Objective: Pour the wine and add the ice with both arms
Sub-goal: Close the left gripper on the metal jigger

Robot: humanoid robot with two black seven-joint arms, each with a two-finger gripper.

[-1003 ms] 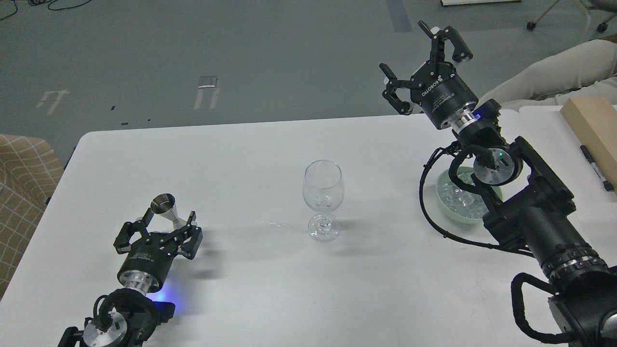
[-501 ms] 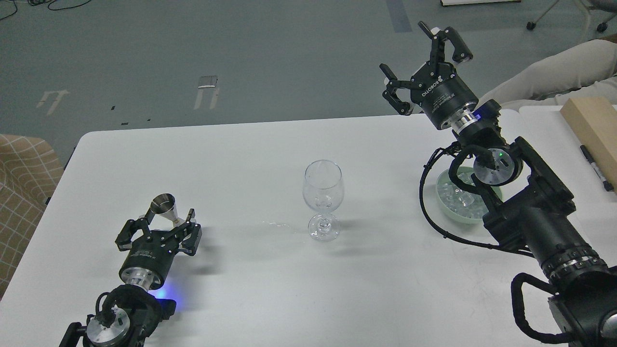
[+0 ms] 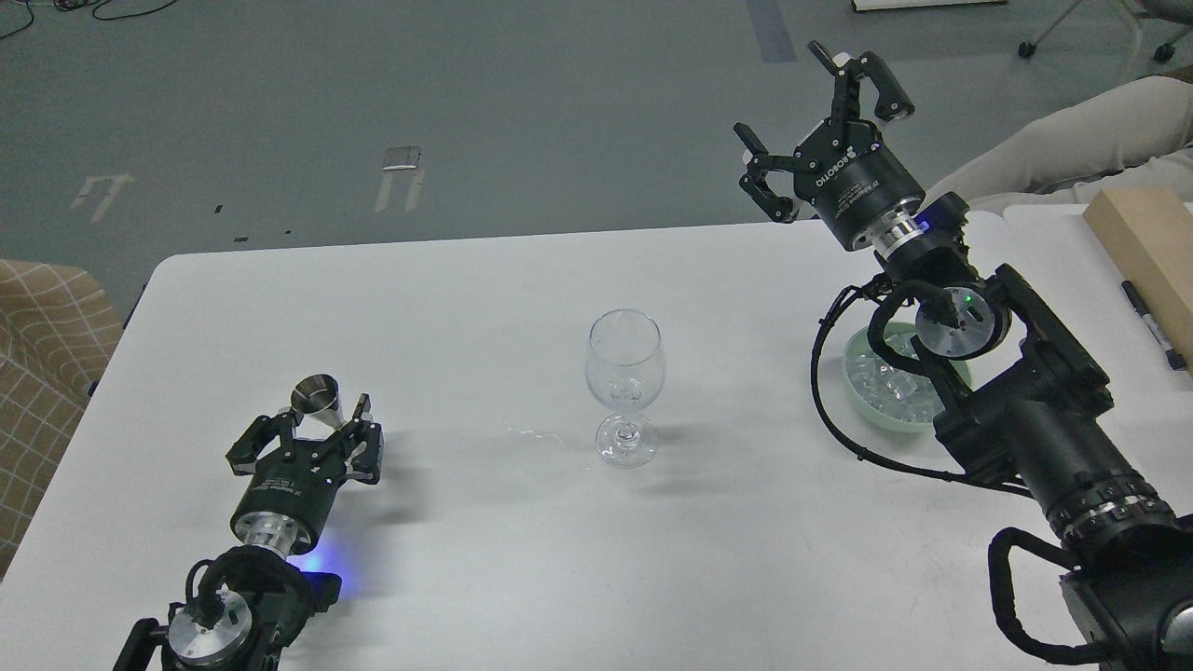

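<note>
The silver measuring cup (image 3: 316, 396) will pour a thin clear stream when I tip it, because the wet smear (image 3: 537, 434) next to the wine glass looks colourless.
A clear stemmed wine glass (image 3: 625, 373) stands upright at the table's middle and looks empty. A small silver metal measuring cup (image 3: 315, 397) stands on the table at the front left. My left gripper (image 3: 313, 438) is open, low on the table, with its fingers on either side of the cup's lower part. The ice (image 3: 890, 387) lies in a heap in a pale green bowl (image 3: 862, 396) at the right, partly hidden behind my right arm. My right gripper (image 3: 806, 107) is open and empty, raised high beyond the table's far edge.
A wet smear (image 3: 536, 435) lies on the white table (image 3: 447, 308) left of the glass. A wooden box (image 3: 1146, 242) and a black pen (image 3: 1152, 326) lie at the far right. A person's leg (image 3: 1053, 140) is behind the table. A checked seat (image 3: 42, 354) stands at the left.
My left gripper has moved forward around the measuring cup, and its fingers have drawn a little closer together. The right arm, the glass and the bowl have not moved.
</note>
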